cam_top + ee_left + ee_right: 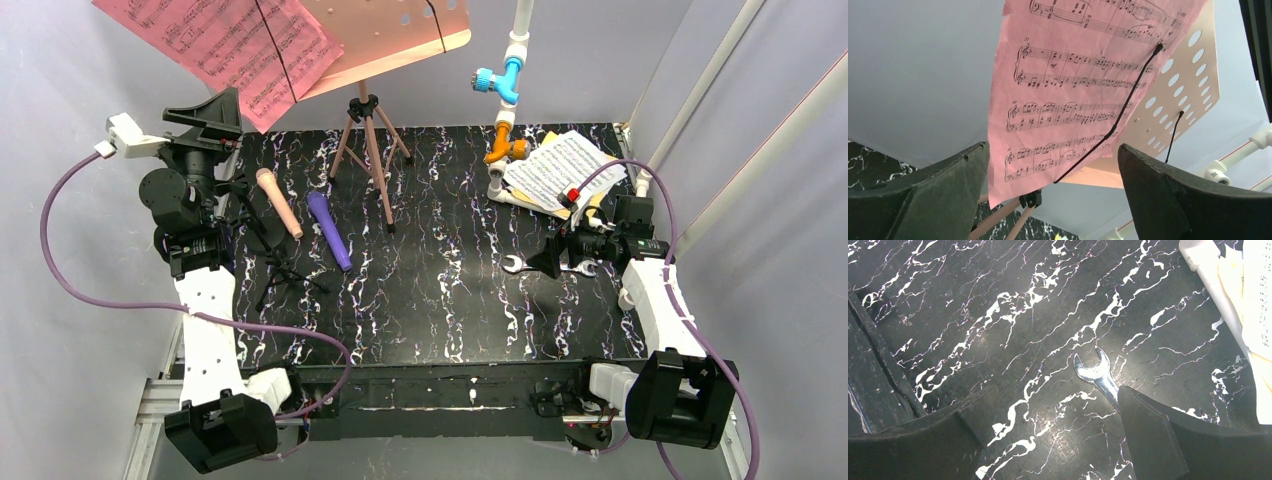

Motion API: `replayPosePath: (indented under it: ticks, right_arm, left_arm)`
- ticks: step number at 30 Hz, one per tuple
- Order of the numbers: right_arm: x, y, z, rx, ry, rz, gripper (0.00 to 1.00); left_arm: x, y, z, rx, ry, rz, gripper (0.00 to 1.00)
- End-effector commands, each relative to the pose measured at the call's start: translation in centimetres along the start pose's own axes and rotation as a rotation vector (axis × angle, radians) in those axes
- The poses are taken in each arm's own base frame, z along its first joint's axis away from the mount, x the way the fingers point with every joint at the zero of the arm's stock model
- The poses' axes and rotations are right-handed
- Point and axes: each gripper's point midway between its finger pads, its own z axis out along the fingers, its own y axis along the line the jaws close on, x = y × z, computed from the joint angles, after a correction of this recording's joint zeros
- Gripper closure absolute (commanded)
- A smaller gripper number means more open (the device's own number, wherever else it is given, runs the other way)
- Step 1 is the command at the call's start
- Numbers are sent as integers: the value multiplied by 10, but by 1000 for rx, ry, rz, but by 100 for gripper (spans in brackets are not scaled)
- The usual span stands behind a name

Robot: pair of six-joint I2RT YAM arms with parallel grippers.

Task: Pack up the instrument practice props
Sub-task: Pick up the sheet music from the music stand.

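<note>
With the pink music sheet's free edge [208, 78] overhanging the music rest and facing my open fingers, my left gripper should carry on toward that edge [994, 145] and close there.
A pink music sheet [230, 45] lies on the salmon-pink perforated music rest [400, 30], held under a thin black wire; the rest's tripod legs [370, 150] stand at the back of the table. My left gripper [222, 108] is raised just below the sheet's lower corner, open and empty. In the left wrist view the pink sheet [1073, 90] and the rest [1183, 85] hang beyond the open gripper [1053, 155]. Peach microphone [279, 203] and purple microphone [329, 230] lie left of centre, beside black mic holders [288, 275]. White and yellow sheets [560, 170] lie back right. My right gripper [545, 258] is open.
A silver wrench [1095, 372] lies on the black marbled table, its handle passing under my right gripper's [1053, 405] right finger. A white pipe with blue and orange valves [505, 90] rises at the back right, next to the loose sheets. Grey walls close in on both sides.
</note>
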Motion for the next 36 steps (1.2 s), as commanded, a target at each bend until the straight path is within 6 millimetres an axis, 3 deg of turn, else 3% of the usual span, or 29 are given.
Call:
replayPosePath:
  ticks: [1,10,16,24,30,32,36]
  right_arm:
    - [-7,3,-2,-12,-18,-24,2]
    - [-4,1,-1,-10,-10,-17,2]
    - [-3,0,0,-9,-7,-13,2]
    - [-1,-1,0,-4,-2,-12,2]
    - [-1,-1,0,-2,-1,-13,2]
    - [-1,-1,0,-2,-1,-12,2]
    - [0,-2,0,-2,-1,-15,1]
  left_arm:
    - [-24,-20,9,84,-97,52,0]
    - [-35,-18,39,133,-158,7,0]
    - [-38,-30,51,202,-148,-20,2]
    - [-45,-35,68,331,-153,-154,23]
    - [-44,-48,65,383,-131,-119,29]
    - [-44,-48,64,387,-130,-109,35]
    - [-45,-49,64,402,-140,-107,58]
